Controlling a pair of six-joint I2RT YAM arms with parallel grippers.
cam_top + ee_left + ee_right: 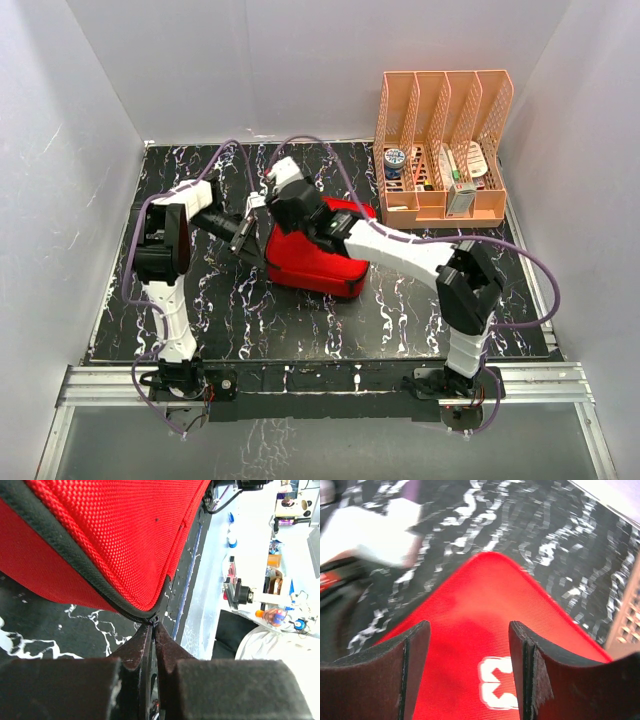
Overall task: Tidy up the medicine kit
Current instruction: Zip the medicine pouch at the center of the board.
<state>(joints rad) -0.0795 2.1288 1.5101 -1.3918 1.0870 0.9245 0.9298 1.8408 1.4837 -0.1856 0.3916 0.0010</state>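
Note:
Next, my right gripper leaves the case's lid and keeps the case's front side [312, 280] steady, because the case is lying loose and my left gripper is on its zip pull [155, 618].
The medicine kit [318, 262], a red fabric zip case, lies closed on the black marbled table between the two arms. My left gripper [154, 624] is shut at the case's left corner, its fingertips pinching the small dark zip pull [156, 617] at the end of the black zip line. In the top view this gripper [248, 233] touches the case's left edge. My right gripper [470, 630] hovers open just over the red lid [470, 590], nothing between its fingers. The lid's white cross [496, 687] shows below and between its fingers, partly hidden by the right one.
An orange-pink plastic file rack [442, 150] holding small bottles and packets stands at the back right. White walls close the table on three sides. The right forearm [400, 250] stretches across the case's right half.

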